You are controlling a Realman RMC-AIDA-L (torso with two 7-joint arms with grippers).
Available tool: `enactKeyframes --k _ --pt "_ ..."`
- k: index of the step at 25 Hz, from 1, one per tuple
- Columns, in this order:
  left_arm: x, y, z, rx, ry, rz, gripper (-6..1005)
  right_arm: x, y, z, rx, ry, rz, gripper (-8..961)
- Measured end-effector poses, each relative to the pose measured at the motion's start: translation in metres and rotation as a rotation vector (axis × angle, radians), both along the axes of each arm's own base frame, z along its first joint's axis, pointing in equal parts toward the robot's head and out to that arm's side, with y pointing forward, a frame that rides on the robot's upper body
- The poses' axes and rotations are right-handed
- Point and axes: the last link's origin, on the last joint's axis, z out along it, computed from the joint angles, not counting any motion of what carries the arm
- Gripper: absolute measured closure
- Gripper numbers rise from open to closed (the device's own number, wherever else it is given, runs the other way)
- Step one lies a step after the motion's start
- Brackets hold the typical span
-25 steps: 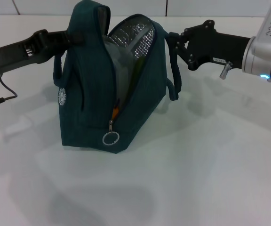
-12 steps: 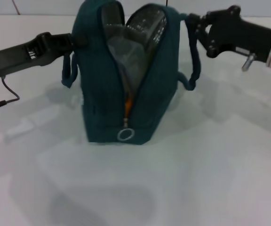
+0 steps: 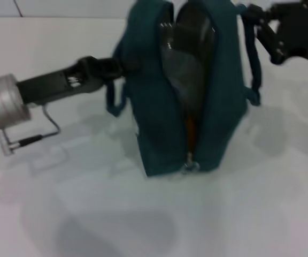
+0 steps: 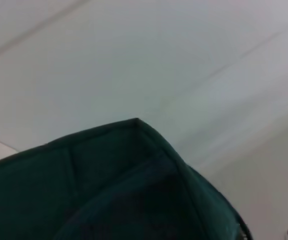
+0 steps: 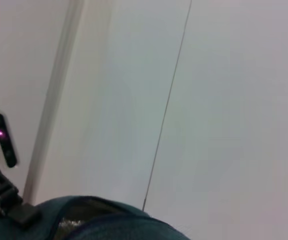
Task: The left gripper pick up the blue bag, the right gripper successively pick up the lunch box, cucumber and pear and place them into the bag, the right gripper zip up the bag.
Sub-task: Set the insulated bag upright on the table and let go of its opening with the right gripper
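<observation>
Next, my right gripper lowers the blue bag and opens before I reach for the low zipper pull, because that gripper is holding the bag up by its handle.
The blue bag hangs upright above the white table, its top gaping open, its zipper pull low on the front. My left gripper is shut on the bag's left wall. My right gripper grips the top right edge by the handle. Inside the opening I see the clear lunch box, and an orange sliver, likely the pear, shows in the zipper gap. The cucumber is hidden. Both wrist views show mostly white surfaces, with the bag's teal fabric at the bottom.
White table stretches in front of the bag. The left arm's silver wrist with a green light and a looping cable lies at the left. A white wall is behind.
Both grippers have carried the bag to the right and turned it, so the zipper end now faces me. The left arm has reached farther in; the right arm has drawn back toward the upper right.
</observation>
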Motion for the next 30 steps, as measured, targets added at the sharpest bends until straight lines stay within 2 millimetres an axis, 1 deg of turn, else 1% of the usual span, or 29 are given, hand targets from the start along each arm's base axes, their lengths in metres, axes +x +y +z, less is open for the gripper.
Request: enactKeyframes --k 4,5,8,11,16,25,30 --pt "0.013 -0.006 -0.015 -0.045 -0.037 -0.045 946 0.019 -0.018 0.001 -0.020 -0.005 -0.032 937" --pt "0.015 -0.007 -0.018 -0.051 -0.042 -0.051 946 0.022 -0.020 0.001 -0.026 -0.008 -0.039 937" --pt "0.018 -0.009 -0.027 -0.066 -0.033 -0.047 946 0.034 -0.025 -0.002 -0.045 -0.018 -0.075 938" --pt "0.015 -0.007 -0.036 -0.067 -0.014 -0.023 947 0.043 -0.026 -0.003 -0.055 -0.016 -0.103 938" --pt "0.012 -0.006 -0.047 -0.076 -0.006 -0.004 947 0.044 -0.023 -0.001 -0.051 -0.010 -0.109 939" --pt "0.017 -0.003 -0.050 -0.071 -0.014 -0.013 943 0.037 -0.013 0.013 -0.001 0.005 -0.091 943" --pt "0.021 -0.001 -0.056 -0.077 -0.004 -0.010 940 0.036 -0.010 0.013 0.000 0.005 -0.090 943"
